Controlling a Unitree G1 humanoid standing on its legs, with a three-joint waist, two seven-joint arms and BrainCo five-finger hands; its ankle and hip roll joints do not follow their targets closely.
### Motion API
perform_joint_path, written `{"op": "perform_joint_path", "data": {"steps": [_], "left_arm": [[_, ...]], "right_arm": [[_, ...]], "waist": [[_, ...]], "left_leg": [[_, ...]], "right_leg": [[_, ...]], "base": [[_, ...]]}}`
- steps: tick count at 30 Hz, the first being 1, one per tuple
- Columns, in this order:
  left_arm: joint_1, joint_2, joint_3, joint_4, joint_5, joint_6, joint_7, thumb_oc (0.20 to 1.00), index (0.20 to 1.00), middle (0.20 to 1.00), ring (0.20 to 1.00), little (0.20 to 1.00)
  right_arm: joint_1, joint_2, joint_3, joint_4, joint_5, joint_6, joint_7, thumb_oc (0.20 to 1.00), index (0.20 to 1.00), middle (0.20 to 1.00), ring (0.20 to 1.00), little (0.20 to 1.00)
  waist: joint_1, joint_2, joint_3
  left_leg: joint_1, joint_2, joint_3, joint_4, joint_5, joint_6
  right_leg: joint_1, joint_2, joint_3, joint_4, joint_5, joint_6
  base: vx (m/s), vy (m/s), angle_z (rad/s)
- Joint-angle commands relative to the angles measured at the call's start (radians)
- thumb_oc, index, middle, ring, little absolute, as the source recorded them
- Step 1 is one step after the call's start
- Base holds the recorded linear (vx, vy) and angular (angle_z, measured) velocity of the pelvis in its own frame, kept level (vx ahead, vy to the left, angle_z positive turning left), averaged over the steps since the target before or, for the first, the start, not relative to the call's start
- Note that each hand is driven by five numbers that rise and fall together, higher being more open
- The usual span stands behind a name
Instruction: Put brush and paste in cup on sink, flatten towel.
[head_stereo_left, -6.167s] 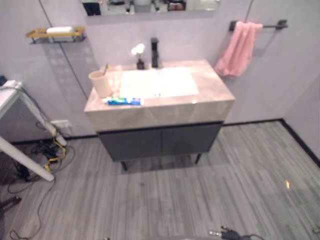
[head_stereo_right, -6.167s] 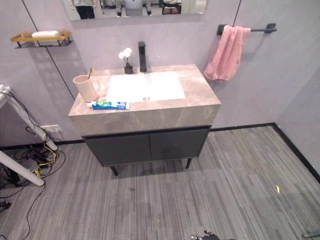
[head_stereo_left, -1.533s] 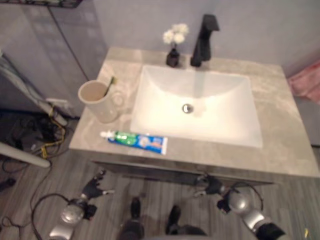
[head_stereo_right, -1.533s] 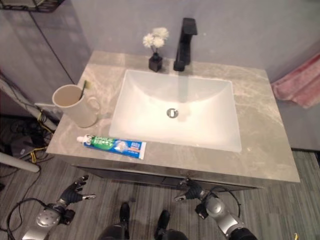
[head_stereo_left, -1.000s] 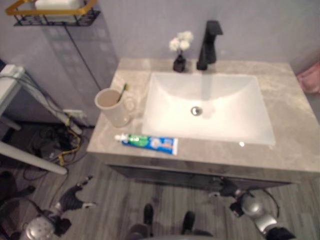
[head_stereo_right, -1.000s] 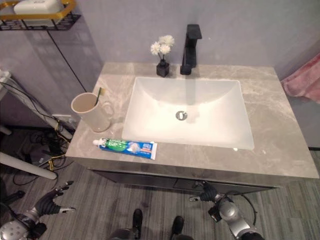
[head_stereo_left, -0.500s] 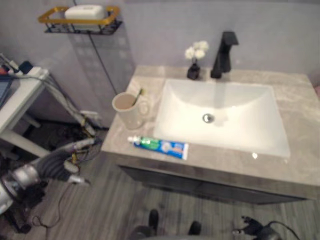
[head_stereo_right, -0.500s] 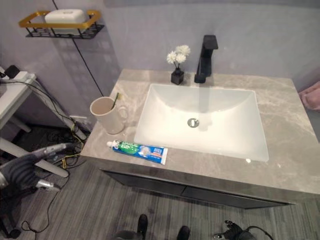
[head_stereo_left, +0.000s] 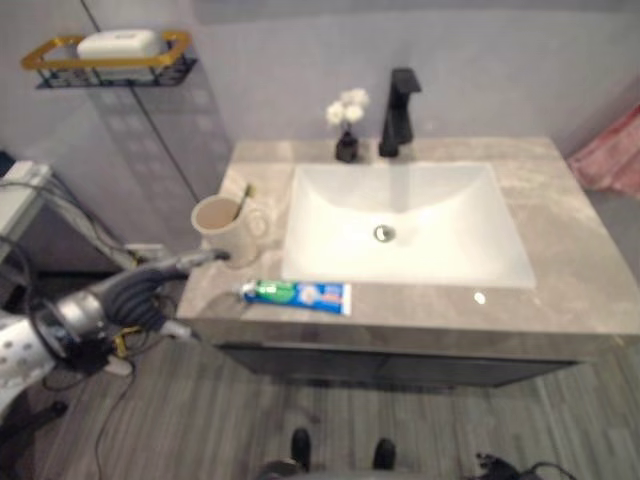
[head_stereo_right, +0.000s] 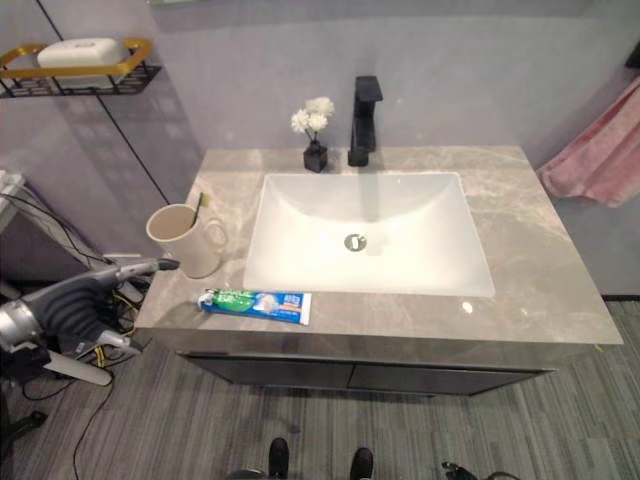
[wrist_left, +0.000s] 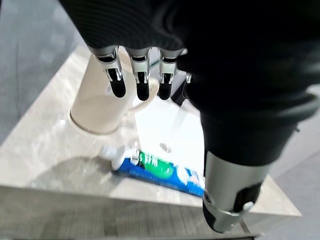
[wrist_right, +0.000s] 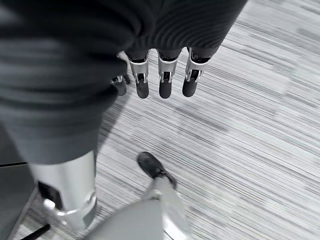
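The straight, smooth body (head_stereo_left: 290, 293) has hardly a crease, so the toothpaste tube (head_stereo_left: 297, 295) will remain straight when the robot lowers the toothpaste tube's green end into the cup.
A cream cup (head_stereo_left: 224, 228) stands on the counter left of the basin, with a toothbrush (head_stereo_left: 243, 201) leaning inside it. A green and blue toothpaste tube (head_stereo_left: 297, 294) lies flat near the counter's front edge, in front of the cup. My left hand (head_stereo_left: 148, 286) is raised at the counter's left edge, open; its fingers (wrist_left: 136, 76) point at the cup and stop just short of it, holding nothing. A pink towel (head_stereo_right: 601, 153) hangs bunched on the wall at the right. My right hand (wrist_right: 161, 76) hangs low over the floor, open and holding nothing.
A white basin (head_stereo_left: 402, 226) fills the middle of the grey stone counter (head_stereo_left: 580, 290). A black faucet (head_stereo_left: 399, 98) and a small vase of white flowers (head_stereo_left: 346, 126) stand behind it. A wall shelf with soap (head_stereo_left: 108, 50) hangs at upper left.
The camera has shifted. My left hand has come up and forward from beside the counter to its left edge, close by the cup. Cup, brush and tube lie as before.
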Motion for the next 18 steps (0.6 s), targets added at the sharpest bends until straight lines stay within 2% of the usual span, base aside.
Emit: {"op": "perform_joint_path", "data": {"steps": [1,9,10,18], "left_arm": [[-0.057,0.030,0.028,0.054,-0.028,-0.022,0.013,1.000,1.000,1.000,1.000,1.000],[-0.150,0.016,-0.095,0.101,0.008,-0.018,0.013,1.000,1.000,1.000,1.000,1.000],[-0.180,-0.043,-0.152,0.132,-0.019,-0.010,0.020,1.000,1.000,1.000,1.000,1.000],[-0.307,-0.103,-0.281,0.152,0.061,0.005,0.042,1.000,1.000,1.000,1.000,1.000]], "right_arm": [[-0.009,-0.013,0.031,-0.014,-0.006,0.005,0.005,1.000,1.000,1.000,1.000,1.000],[0.012,-0.022,0.020,-0.030,0.005,0.006,0.010,1.000,1.000,1.000,1.000,1.000],[0.012,-0.022,0.023,-0.043,0.007,0.006,0.010,1.000,1.000,1.000,1.000,1.000],[0.015,-0.016,-0.014,-0.065,0.075,0.009,0.003,1.000,1.000,1.000,1.000,1.000]], "waist": [[-0.012,-0.033,0.008],[-0.035,-0.036,0.010],[-0.042,-0.036,0.012],[-0.066,-0.039,0.016]], "left_leg": [[-0.006,0.027,-0.037,0.013,-0.063,0.000],[-0.013,0.030,-0.016,0.013,-0.067,-0.001],[-0.011,0.032,-0.013,0.013,-0.070,-0.001],[-0.029,0.036,-0.007,0.013,-0.069,-0.002]], "right_leg": [[0.006,-0.062,0.025,0.004,0.013,0.081],[-0.015,-0.062,0.046,0.004,0.015,0.083],[-0.016,-0.061,0.051,0.004,0.014,0.083],[-0.039,-0.057,0.058,0.004,0.012,0.080]], "base": [[0.02,0.007,-0.19],[0.02,0.009,-0.11],[0.03,0.003,-0.08],[0.03,0.000,-0.05]]}}
